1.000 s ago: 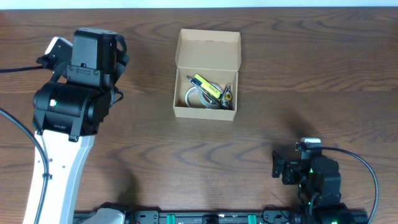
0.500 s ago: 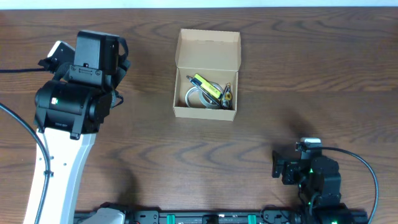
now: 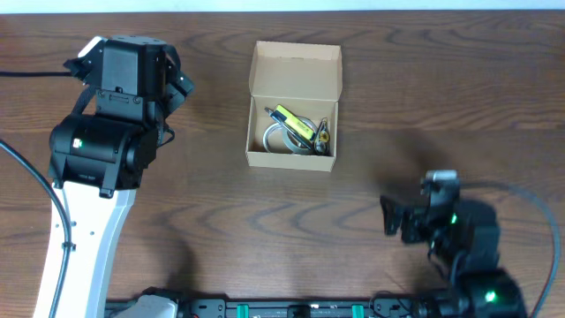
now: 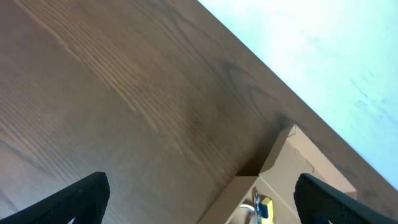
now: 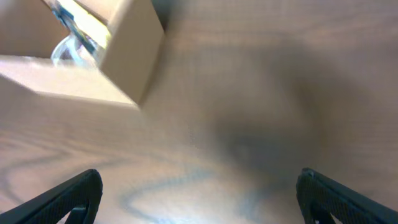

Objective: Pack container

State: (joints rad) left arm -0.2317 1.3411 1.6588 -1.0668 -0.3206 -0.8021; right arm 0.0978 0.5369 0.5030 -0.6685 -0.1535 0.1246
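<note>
My right gripper is moving toward the open lid (image 3: 297,70) and should continue until its closed fingers are beside the lid, since the items (image 3: 297,130) lie inside the box's sides.
The container (image 3: 256,131) is a small tan cardboard box at the table's middle, its flap lid standing open at the far side. Inside lie a clear tape roll (image 3: 281,139), a yellow-and-black item (image 3: 293,122) and a small keyring-like piece. The box corner also shows in the left wrist view (image 4: 292,155) and in the right wrist view (image 5: 127,56). My left gripper (image 4: 199,199) is open and empty, to the left of the box above bare table. My right gripper (image 5: 199,196) is open and empty, near the front right, away from the box.
The dark wood table (image 3: 424,106) runs to a pale far edge (image 4: 323,62). Black cables trail from both arms at the left and right sides. A rail with green lights lies along the front edge (image 3: 309,309).
The left wrist has turned and moved a little toward the far edge. The right arm has risen and shifted slightly forward. The box and its contents have not moved.
</note>
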